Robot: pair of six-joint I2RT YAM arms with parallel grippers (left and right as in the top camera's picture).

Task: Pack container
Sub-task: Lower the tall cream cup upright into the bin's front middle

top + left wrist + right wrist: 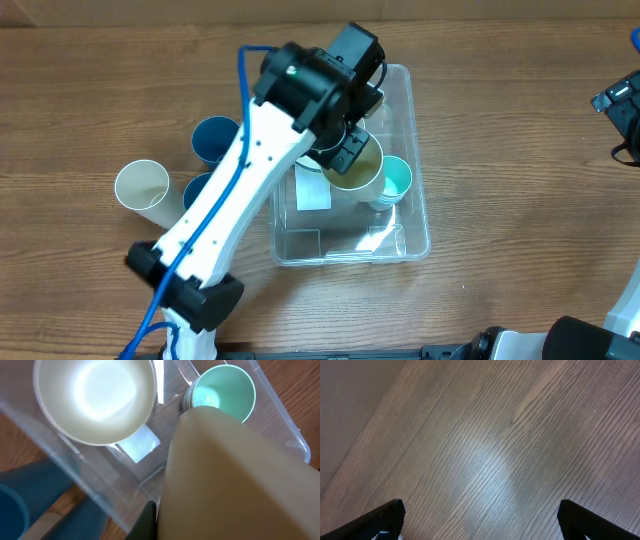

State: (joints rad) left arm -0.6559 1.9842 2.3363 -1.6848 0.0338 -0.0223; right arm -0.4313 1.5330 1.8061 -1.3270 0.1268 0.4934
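The beige cup hangs tilted against the mint cup (397,178), so next my left gripper draws it back and stands it on the container's open bottom near the label (320,222).
The clear container (345,243) sits mid-table, with its white label (313,191) on the bottom. My left gripper (345,150) is over the container and shut on a beige cup (357,167), holding it tilted in the air above the container. A mint cup (397,178) lies in the container just right of it. In the left wrist view the beige cup (235,480) fills the lower right beside my finger (150,521). Beyond it are the mint cup (225,394), a cream bowl (95,400), the label (141,443) and the container wall (289,432). My right gripper (622,102) is open and empty over bare wood (487,525).
Two blue cups (214,138) (200,188) and a cream cup (142,186) stand on the table left of the container. The blue cups show blurred in the left wrist view (30,495). The left arm crosses the container's left side.
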